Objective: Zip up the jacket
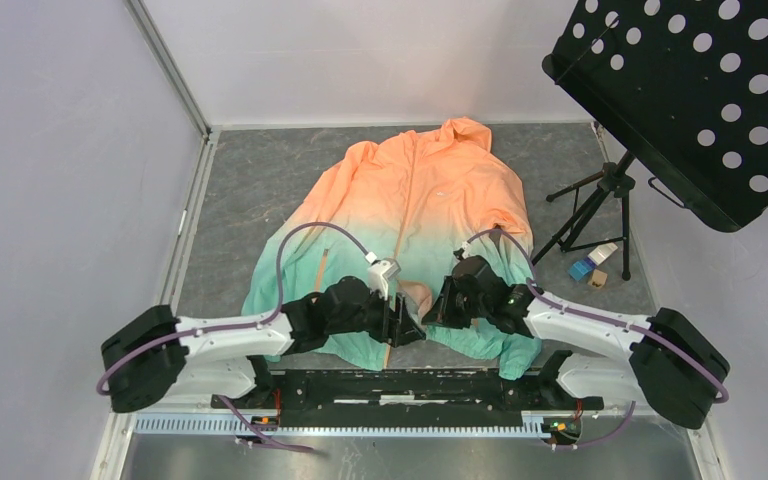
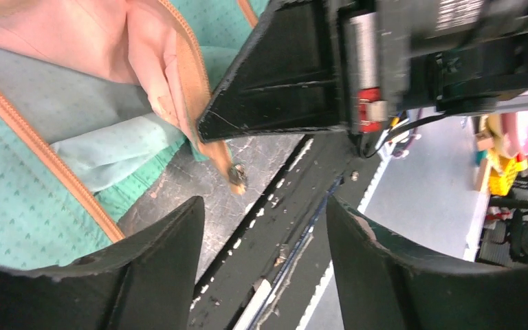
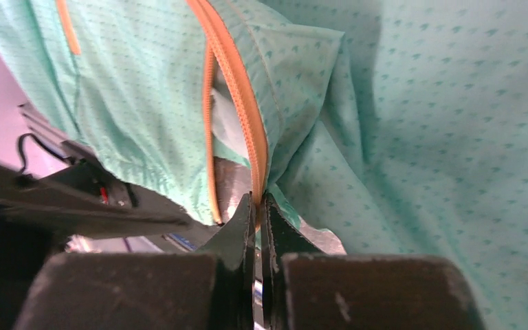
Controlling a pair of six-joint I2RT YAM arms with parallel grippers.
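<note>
The robot's right gripper is holding the zipper tape with the jacket's pink inner side (image 2: pixel 163 81) showing, so the left gripper needs to take the tape's lower tip (image 2: pixel 227 167) and turn the jacket's mint-green outside up.
The jacket (image 1: pixel 410 210) lies flat on the grey mat with its hood at the far end, orange above and mint-green below. Its orange centre zipper (image 3: pixel 240 89) is open at the hem. My right gripper (image 3: pixel 258 206) is shut on the bottom end of one orange zipper tape and holds it just off the mat; in the top view it (image 1: pixel 442 305) sits at the hem. My left gripper (image 2: pixel 265 227) is open and empty, close beside it (image 1: pixel 400 325). The tape's lower tip (image 2: pixel 236 175) hangs below the right gripper's finger (image 2: pixel 282 75), above my open left jaws. The other zipper side (image 2: pixel 41 155) lies on the green fabric.
A black perforated music stand (image 1: pixel 680 90) on a tripod (image 1: pixel 590 210) stands at the right, with small blocks (image 1: pixel 590 268) at its foot. The black mounting rail (image 1: pixel 410 385) runs along the near edge, just below the hem. Grey walls enclose the left and back.
</note>
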